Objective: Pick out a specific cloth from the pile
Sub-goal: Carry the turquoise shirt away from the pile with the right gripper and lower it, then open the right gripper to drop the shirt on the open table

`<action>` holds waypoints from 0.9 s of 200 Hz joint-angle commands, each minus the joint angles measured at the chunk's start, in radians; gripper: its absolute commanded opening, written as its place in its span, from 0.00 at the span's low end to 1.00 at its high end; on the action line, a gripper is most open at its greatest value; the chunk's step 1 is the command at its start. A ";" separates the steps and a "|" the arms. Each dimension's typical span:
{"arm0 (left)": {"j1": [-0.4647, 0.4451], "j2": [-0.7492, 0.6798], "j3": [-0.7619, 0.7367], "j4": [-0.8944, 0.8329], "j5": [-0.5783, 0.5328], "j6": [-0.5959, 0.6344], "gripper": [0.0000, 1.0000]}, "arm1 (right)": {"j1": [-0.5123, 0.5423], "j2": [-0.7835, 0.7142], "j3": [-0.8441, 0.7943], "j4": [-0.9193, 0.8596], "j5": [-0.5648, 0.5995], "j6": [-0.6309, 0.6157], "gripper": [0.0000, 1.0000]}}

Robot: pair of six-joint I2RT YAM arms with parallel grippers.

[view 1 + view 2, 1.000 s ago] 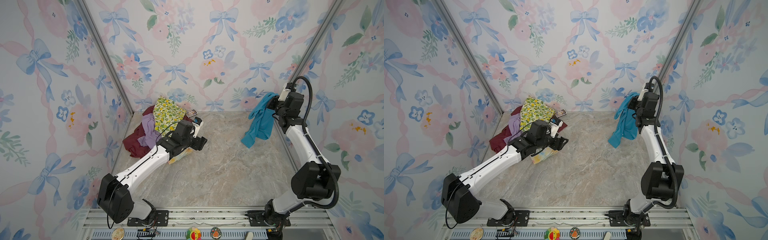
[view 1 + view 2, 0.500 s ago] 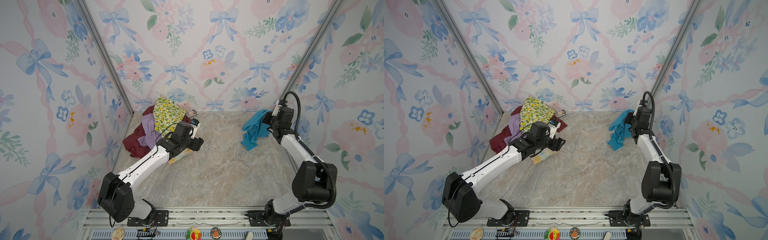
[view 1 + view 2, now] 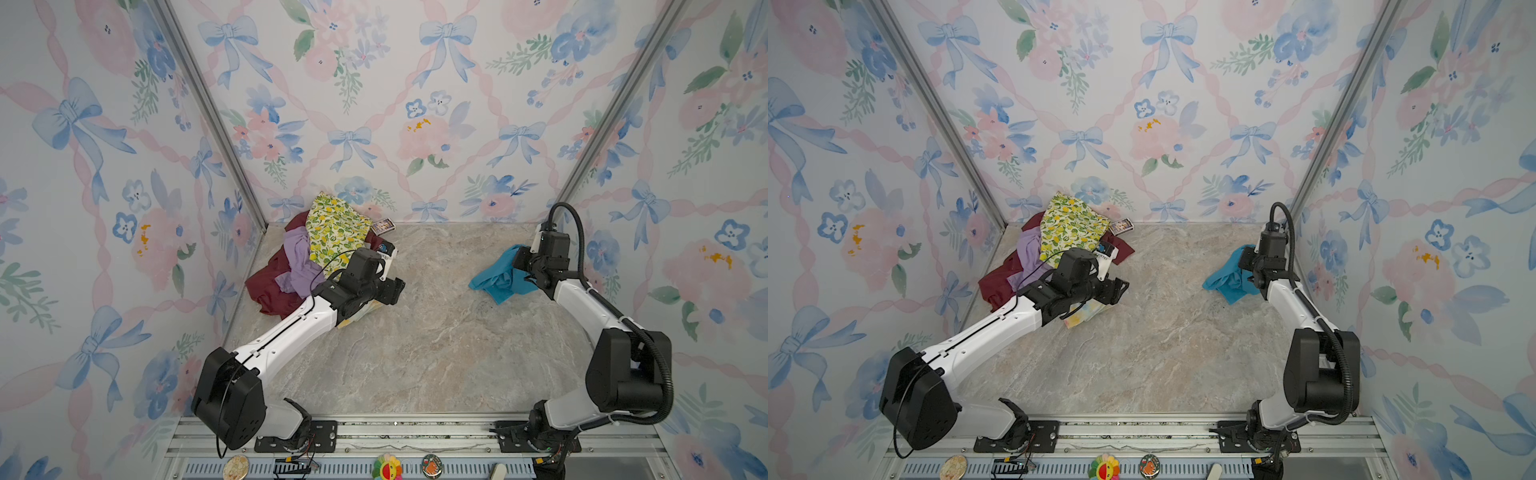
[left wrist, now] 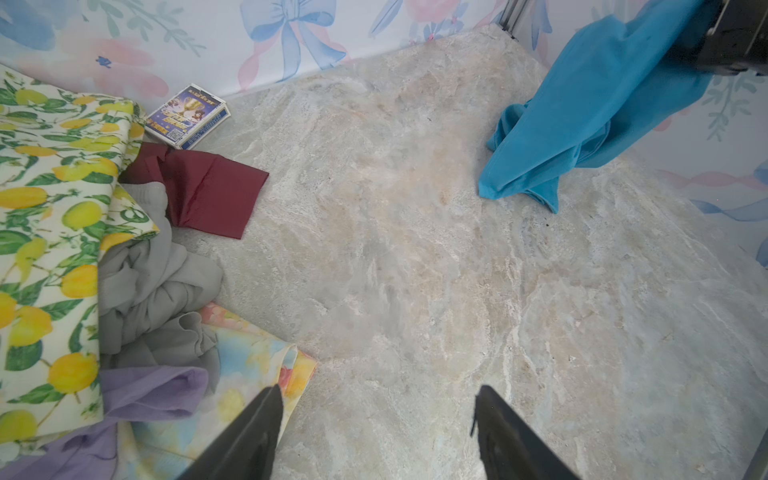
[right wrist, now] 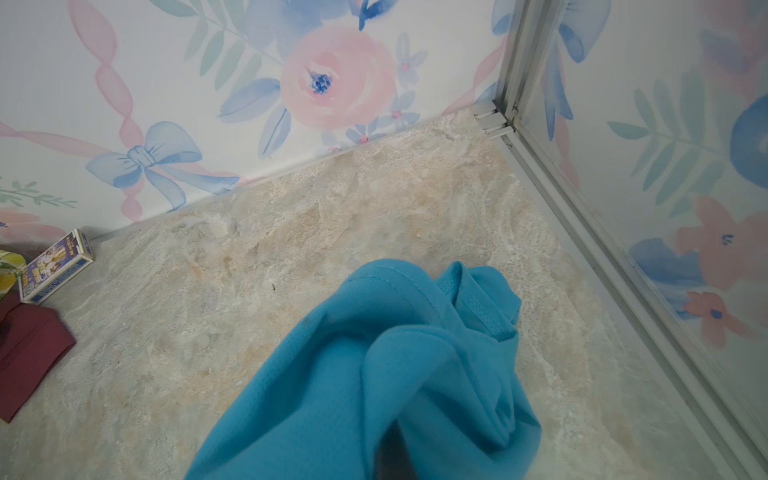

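Observation:
The turquoise cloth is hanging clear of the pile over open marble, so I keep lowering it with my right gripper until it rests there, then let go.
The turquoise cloth hangs bunched from my right gripper, which is shut on its upper part, low over the far right of the table. In the left wrist view the cloth has its lower end resting on the marble. It covers the lower middle of the right wrist view and hides most of the fingers there. The pile of maroon, lavender, lemon-print, grey and tie-dye cloths lies at the back left. My left gripper stands open beside the pile's tie-dye edge, holding nothing.
A small printed card box lies by the back wall next to the pile. Patterned walls close in the table on three sides, and a metal corner post stands close behind the cloth.
My right gripper has come down from up near the back right corner, bringing the turquoise cloth with it, and the cloth's lower end now lies on the table. The left arm has hardly moved.

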 commanded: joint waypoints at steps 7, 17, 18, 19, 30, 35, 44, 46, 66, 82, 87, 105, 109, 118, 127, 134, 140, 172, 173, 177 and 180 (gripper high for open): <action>0.033 -0.044 -0.013 0.031 0.000 -0.016 0.75 | 0.012 0.059 0.022 -0.100 0.022 0.037 0.00; 0.048 -0.047 -0.017 0.040 0.018 -0.024 0.75 | 0.015 0.081 0.030 -0.120 0.022 0.043 0.00; 0.050 -0.047 -0.017 0.040 0.020 -0.025 0.75 | 0.015 0.083 0.030 -0.121 0.023 0.043 0.00; 0.051 -0.048 -0.018 0.041 0.022 -0.026 0.75 | 0.015 0.084 0.032 -0.123 0.023 0.044 0.00; 0.067 -0.049 -0.021 0.051 0.031 -0.038 0.76 | 0.021 0.104 0.042 -0.139 0.025 0.047 0.00; 0.071 -0.049 -0.022 0.054 0.033 -0.041 0.76 | 0.022 0.106 0.045 -0.146 0.027 0.049 0.00; 0.076 -0.048 -0.023 0.056 0.034 -0.046 0.76 | 0.026 0.137 0.055 -0.157 0.031 0.053 0.00; 0.077 -0.049 -0.024 0.056 0.034 -0.046 0.76 | 0.027 0.142 0.058 -0.160 0.033 0.055 0.00; 0.078 -0.046 -0.027 0.056 0.019 -0.048 0.76 | 0.030 0.180 0.087 -0.192 0.042 0.068 0.00; 0.079 -0.047 -0.027 0.056 0.010 -0.047 0.76 | 0.036 0.209 0.104 -0.205 0.050 0.071 0.00; 0.079 -0.049 -0.029 0.056 0.007 -0.048 0.76 | 0.038 0.222 0.111 -0.207 0.052 0.070 0.00; 0.082 -0.053 -0.029 0.056 -0.005 -0.049 0.76 | 0.042 0.278 0.159 -0.249 0.054 0.077 0.00; 0.082 -0.054 -0.029 0.056 -0.005 -0.049 0.76 | 0.040 0.292 0.172 -0.261 0.054 0.079 0.00; 0.086 -0.054 -0.029 0.056 -0.005 -0.051 0.76 | 0.044 0.324 0.204 -0.290 0.056 0.082 0.00; 0.090 -0.057 -0.028 0.057 0.001 -0.054 0.76 | 0.048 0.357 0.238 -0.321 0.061 0.085 0.00; 0.093 -0.056 -0.029 0.059 0.008 -0.058 0.76 | 0.051 0.380 0.266 -0.346 0.069 0.087 0.00; 0.097 -0.058 -0.029 0.062 0.012 -0.060 0.76 | 0.052 0.401 0.288 -0.367 0.073 0.090 0.00; 0.124 -0.054 -0.032 0.069 0.023 -0.072 0.76 | 0.055 0.497 0.393 -0.437 0.071 0.096 0.00; 0.125 -0.054 -0.031 0.069 0.024 -0.072 0.76 | 0.054 0.500 0.397 -0.439 0.070 0.096 0.00; 0.129 -0.053 -0.032 0.071 0.027 -0.072 0.76 | 0.055 0.513 0.414 -0.449 0.067 0.095 0.00; 0.132 -0.053 -0.031 0.072 0.027 -0.074 0.76 | 0.054 0.523 0.425 -0.453 0.066 0.094 0.00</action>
